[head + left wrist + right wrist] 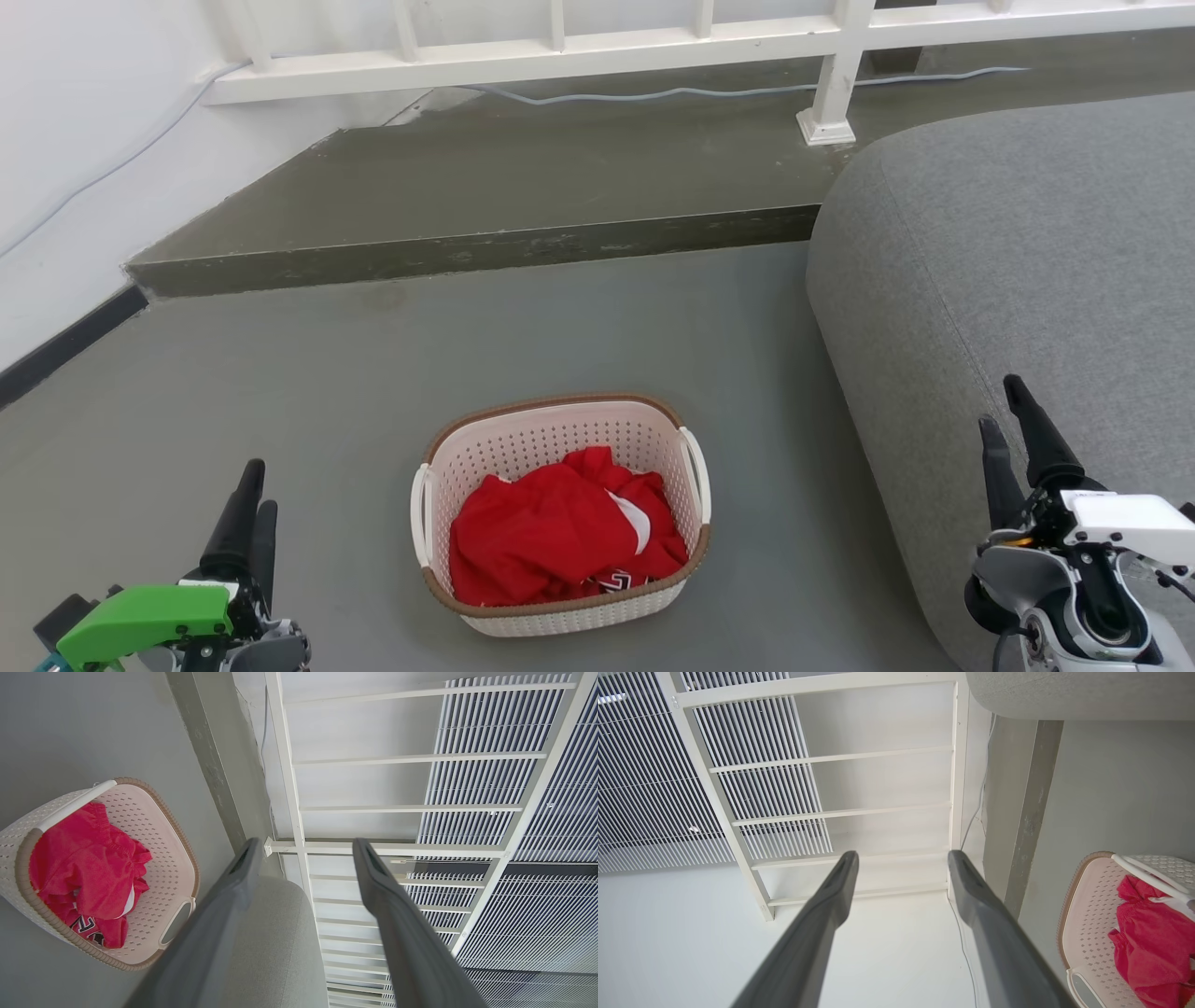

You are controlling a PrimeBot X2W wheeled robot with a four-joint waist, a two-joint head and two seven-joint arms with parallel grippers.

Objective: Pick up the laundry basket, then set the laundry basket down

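Note:
The white loop handle (697, 476) goes straight into the basket's brown rim (702, 542), so the handle will stay stiff and bring the basket along when the robot lifts.
The laundry basket (560, 448) stands on the grey floor in the middle of the head view, cream-white and perforated, with a brown rim and a white loop handle on each side. Red clothing (560, 532) lies inside it. The basket (154, 858) also appears at the left of the left wrist view, and the basket (1087, 914) at the right edge of the right wrist view. My left gripper (254, 485) is at the lower left, apart from the basket, open and empty. My right gripper (1004, 401) is at the lower right over the sofa edge, open and empty.
A grey sofa (1008, 280) bulks along the right, close to the basket. A raised dark step (485, 247) crosses behind the basket, with a white railing (560, 51) and a cable beyond it. A white wall (75, 140) closes the left.

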